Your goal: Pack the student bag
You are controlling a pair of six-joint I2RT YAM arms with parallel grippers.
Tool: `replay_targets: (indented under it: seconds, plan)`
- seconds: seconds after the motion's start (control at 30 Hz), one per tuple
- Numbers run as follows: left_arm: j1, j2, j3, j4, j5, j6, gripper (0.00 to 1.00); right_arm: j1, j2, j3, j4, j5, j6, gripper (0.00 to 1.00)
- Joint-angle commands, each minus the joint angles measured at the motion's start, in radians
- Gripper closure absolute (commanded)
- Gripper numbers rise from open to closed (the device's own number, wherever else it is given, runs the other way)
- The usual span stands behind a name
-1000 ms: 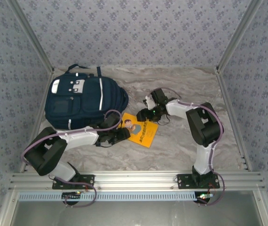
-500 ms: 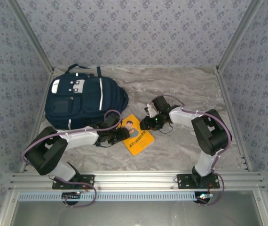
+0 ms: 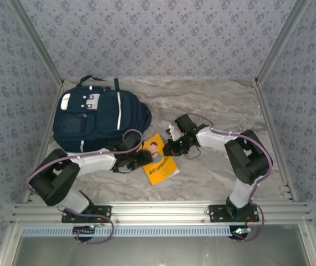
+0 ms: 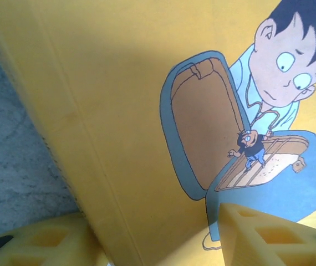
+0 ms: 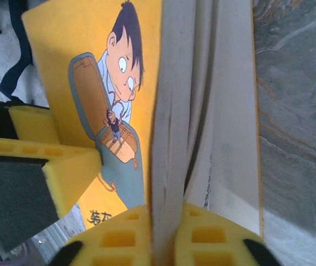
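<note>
The robot's right gripper pinches only part of the book and the back pages (image 5: 230,122) spread away, so the left gripper should clamp the spine (image 4: 100,205) and hold the book up alone while the right gripper lets go to take a new grip.
The student bag (image 3: 100,119) lies closed at the table's back left, navy with white stripes. A yellow picture book (image 3: 159,160) is just off the bag's near right corner, between the two grippers. My left gripper (image 3: 143,159) is open around its spine side. In the left wrist view the cover (image 4: 119,111) runs between the left gripper (image 4: 147,233) fingers. My right gripper (image 3: 172,147) is at the book's far edge. In the right wrist view the right gripper (image 5: 163,213) is shut on a sheaf of pages (image 5: 174,111), and the cover (image 5: 86,50) stands tilted.
The grey marbled tabletop (image 3: 219,105) is walled by patterned panels at the back and sides. An aluminium rail (image 3: 158,210) runs along the near edge. A dark bag strap (image 5: 14,55) lies to the left of the book.
My right gripper has closed on the book's page edge. The book has turned and shifted slightly toward the near left. The left gripper has hardly moved.
</note>
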Motion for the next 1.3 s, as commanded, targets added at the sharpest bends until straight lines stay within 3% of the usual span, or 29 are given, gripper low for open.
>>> replay_targets:
  seconds: [0.0,0.23,0.4,0.57,0.63,0.93,1.27]
  plan:
    - [-0.008,0.023,-0.013,0.034,0.023,0.033,0.46,0.017,0.004,0.005,0.039,-0.059,0.035,1.00]
    - [0.074,-0.161,-0.037,-0.076,0.001,0.082,0.40,-0.094,-0.134,-0.150,0.300,-0.196,0.215,1.00]
    - [0.146,-0.182,-0.051,-0.026,0.102,0.108,0.37,-0.161,-0.087,-0.347,0.935,-0.342,0.653,1.00]
    - [0.159,-0.143,-0.068,0.103,0.159,0.081,0.36,-0.202,0.099,-0.434,1.546,-0.391,1.026,1.00]
    - [0.159,-0.108,-0.069,0.168,0.196,0.061,0.36,-0.204,0.178,-0.435,1.699,-0.402,1.115,1.00]
    - [0.175,0.069,-0.049,0.387,0.290,-0.001,0.41,-0.186,0.203,-0.445,1.699,-0.398,1.082,1.00]
    - [0.195,0.017,-0.061,0.549,0.354,-0.102,0.93,-0.207,0.207,-0.475,1.688,-0.374,1.058,1.00]
